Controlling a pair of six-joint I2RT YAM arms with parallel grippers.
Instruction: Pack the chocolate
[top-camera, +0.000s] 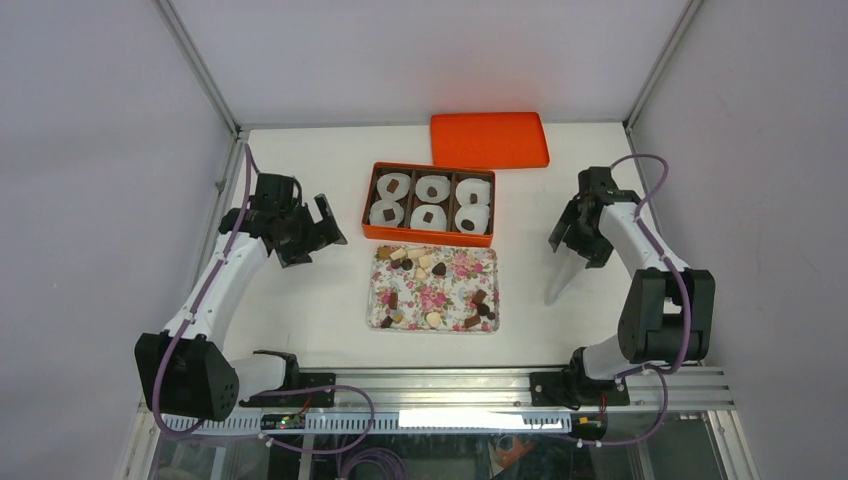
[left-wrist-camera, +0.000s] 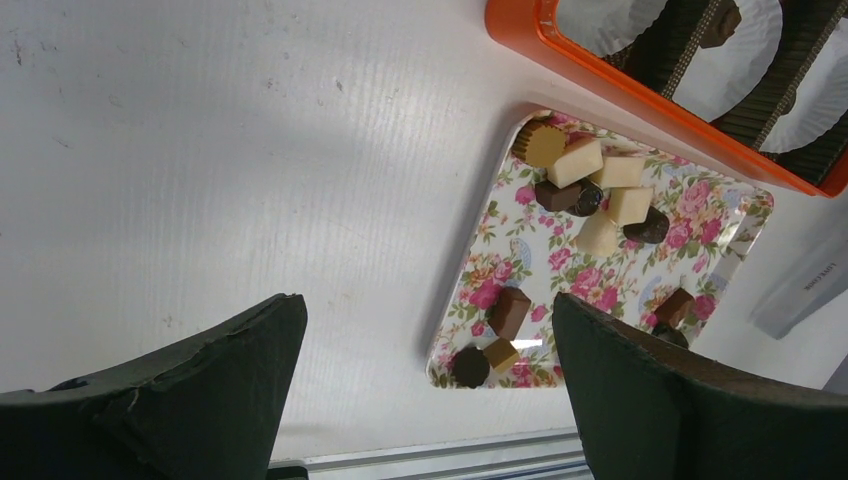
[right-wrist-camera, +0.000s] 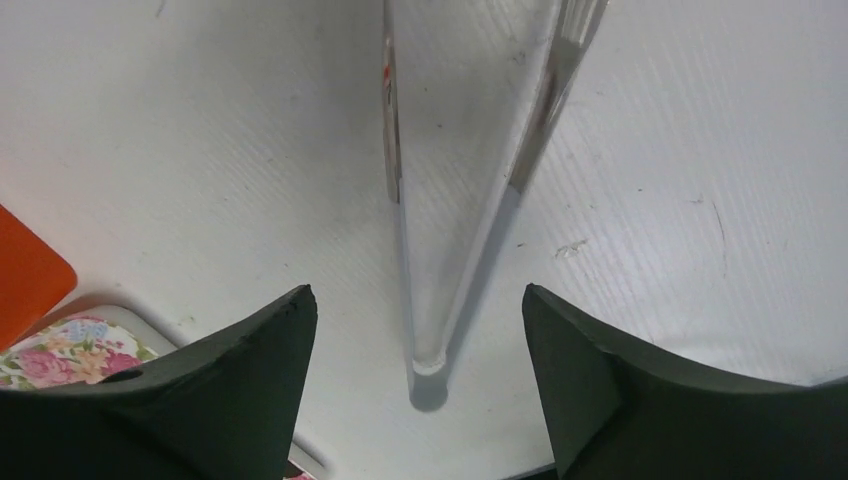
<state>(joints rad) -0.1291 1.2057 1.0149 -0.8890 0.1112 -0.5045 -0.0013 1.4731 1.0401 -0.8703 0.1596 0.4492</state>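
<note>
I should keep my right gripper going to the orange lid's corner (top-camera: 544, 162), clear of the box, and close there, with a piece of chocolate in every paper cup (top-camera: 430, 217).
Chocolate pieces (top-camera: 438, 269), dark brown, tan and cream, lie scattered on a flower-print tray (top-camera: 455, 300). The left wrist view shows them close: cream cubes (left-wrist-camera: 575, 160) and a brown block (left-wrist-camera: 510, 310) on the tray (left-wrist-camera: 600, 280). An orange box (top-camera: 366, 215) behind the tray holds six white paper cups, each with one piece in it. My left gripper (top-camera: 328, 228) is open and empty above the table, left of the tray and box; its jaws stand wide in the left wrist view (left-wrist-camera: 430, 335). My right gripper (top-camera: 572, 250) is open and empty.
The orange lid (top-camera: 490, 140) lies behind the box. Clear plastic tongs (top-camera: 558, 283) lie on the table right of the tray, directly under my right gripper (right-wrist-camera: 415, 320), with the narrow end of the tongs (right-wrist-camera: 450, 230) between the jaws. A tray corner (right-wrist-camera: 70, 350) shows at the left.
</note>
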